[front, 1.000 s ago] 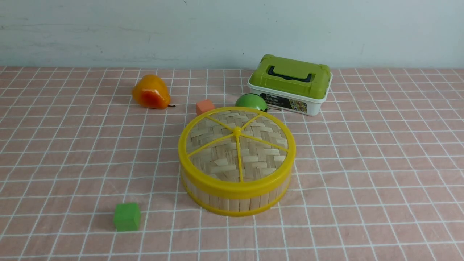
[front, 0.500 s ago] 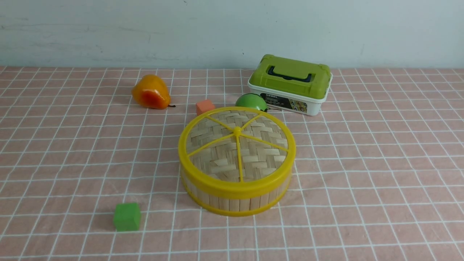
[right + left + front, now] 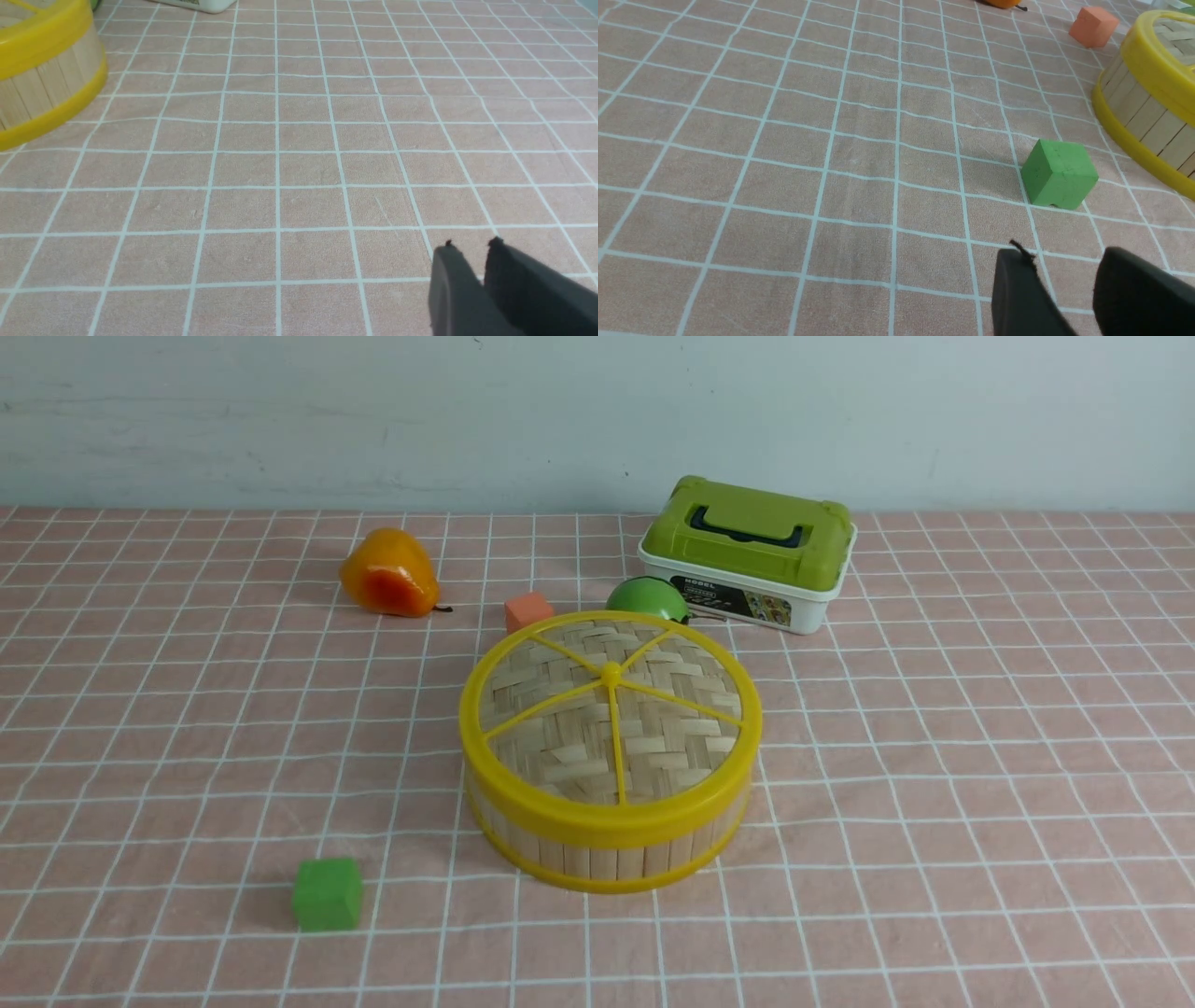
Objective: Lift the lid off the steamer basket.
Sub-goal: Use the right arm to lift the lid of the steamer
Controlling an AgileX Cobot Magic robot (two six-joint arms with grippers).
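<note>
My gripper will lift the centre knob [image 3: 611, 674], and the lid should come off and leave the steamer basket standing, because the lid's plain yellow rim [image 3: 623, 819] caps the basket.
The steamer basket [image 3: 607, 861], bamboo slats between yellow rings, stands mid-table on the pink checked cloth. The lid [image 3: 611, 709], woven bamboo with yellow rim, spokes and centre knob, sits flat on top of it. Neither gripper shows in the front view. In the left wrist view my left gripper [image 3: 1064, 261] is open over bare cloth, with the basket [image 3: 1143, 112] well ahead and to one side. In the right wrist view my right gripper [image 3: 472, 247] hangs over bare cloth with its fingertips slightly parted and nothing between them. The basket [image 3: 42, 88] is far off it.
A green cube [image 3: 327, 893] lies left of the basket at the front. Behind the basket are an orange cube [image 3: 528, 611], a green round object [image 3: 646, 598] and a white box with a green lid [image 3: 747, 553]. An orange pear [image 3: 388, 574] lies at the back left.
</note>
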